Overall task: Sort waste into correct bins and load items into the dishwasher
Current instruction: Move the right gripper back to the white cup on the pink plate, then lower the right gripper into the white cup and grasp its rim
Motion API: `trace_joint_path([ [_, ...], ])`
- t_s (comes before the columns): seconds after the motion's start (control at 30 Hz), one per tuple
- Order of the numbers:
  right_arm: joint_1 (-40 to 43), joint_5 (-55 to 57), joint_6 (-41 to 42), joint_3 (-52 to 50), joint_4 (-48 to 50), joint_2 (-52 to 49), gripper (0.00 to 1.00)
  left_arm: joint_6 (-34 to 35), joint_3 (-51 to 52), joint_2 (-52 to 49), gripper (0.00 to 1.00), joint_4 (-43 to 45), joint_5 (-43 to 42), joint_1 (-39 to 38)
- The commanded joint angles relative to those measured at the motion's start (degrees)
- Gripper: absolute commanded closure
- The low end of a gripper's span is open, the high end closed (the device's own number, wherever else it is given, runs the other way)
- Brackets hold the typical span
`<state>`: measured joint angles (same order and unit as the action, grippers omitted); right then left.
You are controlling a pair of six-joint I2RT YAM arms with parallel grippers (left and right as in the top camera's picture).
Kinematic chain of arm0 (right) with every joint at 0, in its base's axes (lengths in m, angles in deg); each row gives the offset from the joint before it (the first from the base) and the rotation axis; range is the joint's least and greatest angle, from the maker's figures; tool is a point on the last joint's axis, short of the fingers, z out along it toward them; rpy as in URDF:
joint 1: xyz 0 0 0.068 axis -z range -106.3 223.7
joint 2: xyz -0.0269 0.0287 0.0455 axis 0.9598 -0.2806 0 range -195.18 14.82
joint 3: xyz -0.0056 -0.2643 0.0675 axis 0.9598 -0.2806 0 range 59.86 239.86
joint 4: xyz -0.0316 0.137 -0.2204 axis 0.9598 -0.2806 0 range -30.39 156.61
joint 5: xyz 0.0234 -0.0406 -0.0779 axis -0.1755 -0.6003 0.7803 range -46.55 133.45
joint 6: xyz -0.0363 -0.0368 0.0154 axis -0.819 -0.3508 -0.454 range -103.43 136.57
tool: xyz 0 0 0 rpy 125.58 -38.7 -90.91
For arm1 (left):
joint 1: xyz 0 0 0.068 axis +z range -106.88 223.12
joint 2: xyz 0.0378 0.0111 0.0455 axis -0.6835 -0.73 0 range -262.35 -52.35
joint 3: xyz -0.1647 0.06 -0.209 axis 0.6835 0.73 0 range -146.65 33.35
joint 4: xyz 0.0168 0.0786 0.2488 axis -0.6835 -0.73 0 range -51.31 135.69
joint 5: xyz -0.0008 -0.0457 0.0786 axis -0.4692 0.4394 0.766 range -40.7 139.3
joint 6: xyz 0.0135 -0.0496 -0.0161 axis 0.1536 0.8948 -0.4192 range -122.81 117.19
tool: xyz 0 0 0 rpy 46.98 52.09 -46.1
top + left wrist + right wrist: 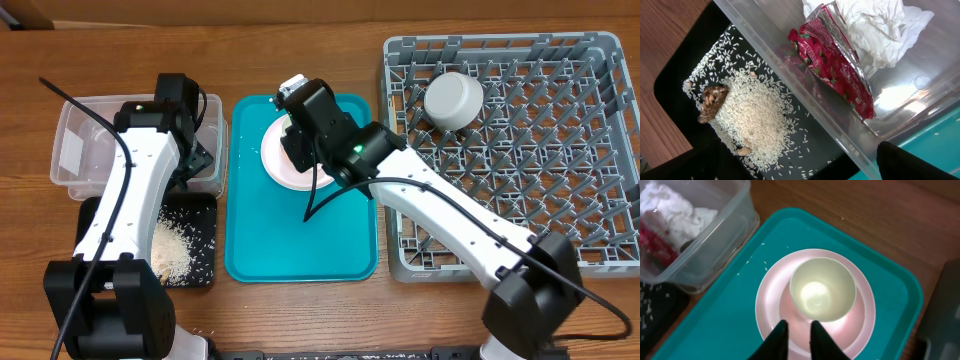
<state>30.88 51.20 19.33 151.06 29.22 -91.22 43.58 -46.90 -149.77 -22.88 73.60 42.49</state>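
Note:
The cream cup's near rim [832,320] is outside my right gripper's narrow fingers, so I need to open that gripper and straddle the cup's rim [791,287] facing the tub.
A pale pink plate [273,160] lies on the teal tray [300,250] with a small cream cup [822,287] upright on it. My right gripper [797,325] hovers well above the plate and cup, fingers narrowly apart and empty. The clear tub [80,130] holds the white napkin [875,25] and red wrapper [835,65]. The black tray [200,270] holds rice [752,115] and a brown scrap [711,100]. My left gripper [797,160] is wide open and empty over the tub's near wall. A white bowl [452,98] sits upside down in the grey dish rack [530,170].
The teal tray [730,315] lies between the bins and the rack, with a few rice grains on it. The tub [725,245] touches its left edge. The rack's corner [945,310] is close on the right. Bare wood table surrounds everything.

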Motion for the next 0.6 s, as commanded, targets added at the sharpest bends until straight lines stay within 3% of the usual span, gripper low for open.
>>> trace_joint_path([
  [0.0, 0.0, 1.7, -0.2, 1.0, 1.2, -2.4, 0.91, 0.4, -0.8, -0.5, 0.00, 0.0, 1.2, 0.3],
  [0.23, 0.0, 1.0, -0.2, 1.0, 4.6, -6.1, 0.96, 0.3, -0.8, -0.5, 0.00, 0.2, 1.1, 0.3],
  [0.57, 0.0, -7.1, -0.2, 1.0, 9.2, -11.2, 0.90, 0.3, -0.8, -0.5, 0.00, 0.2, 1.2, 0.3],
])
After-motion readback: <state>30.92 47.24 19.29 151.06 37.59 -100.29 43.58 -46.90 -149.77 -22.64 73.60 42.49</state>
